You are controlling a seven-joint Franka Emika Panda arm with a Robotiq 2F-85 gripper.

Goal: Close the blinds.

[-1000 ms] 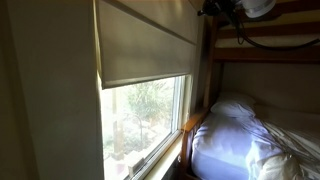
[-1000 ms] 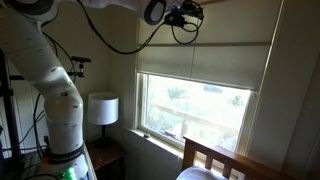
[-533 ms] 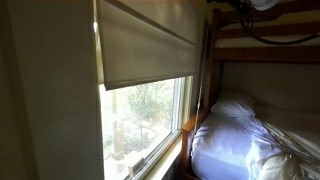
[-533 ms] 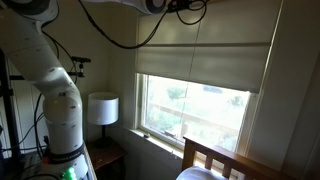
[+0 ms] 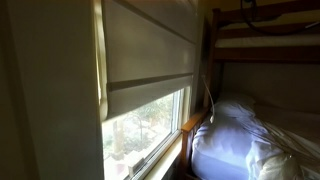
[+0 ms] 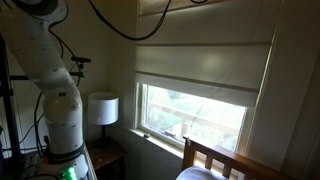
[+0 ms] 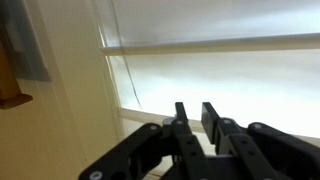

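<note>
The pull cord (image 7: 131,83) hangs outside the narrow gap between the gripper's fingers, so the robot's gripper should open wide and move over to the blinds' edge (image 7: 120,50) to line up with the cord.
The beige Roman blinds (image 5: 150,60) cover the upper two thirds of the window in both exterior views (image 6: 200,70). Bare glass shows below the rolled hem. In the wrist view the blinds (image 7: 220,20) fill most of the picture, lit bright from behind. My gripper (image 7: 193,108) shows only in the wrist view, its fingers close together with a narrow gap, high up by the window. It is above the top edge of both exterior views. A thin pull cord (image 5: 208,92) hangs beside the window and also shows in the wrist view (image 7: 122,75).
A bunk bed with white bedding (image 5: 250,135) stands right by the window, its wooden upper rail (image 5: 265,42) close to the arm. A white lamp (image 6: 102,108) sits on a side table beside the robot's base (image 6: 60,110). A wooden headboard (image 6: 215,158) is under the sill.
The blinds' hem has dropped clearly lower over the glass. My gripper has risen out of the top of both exterior views. The cord now swings beside the bed post.
</note>
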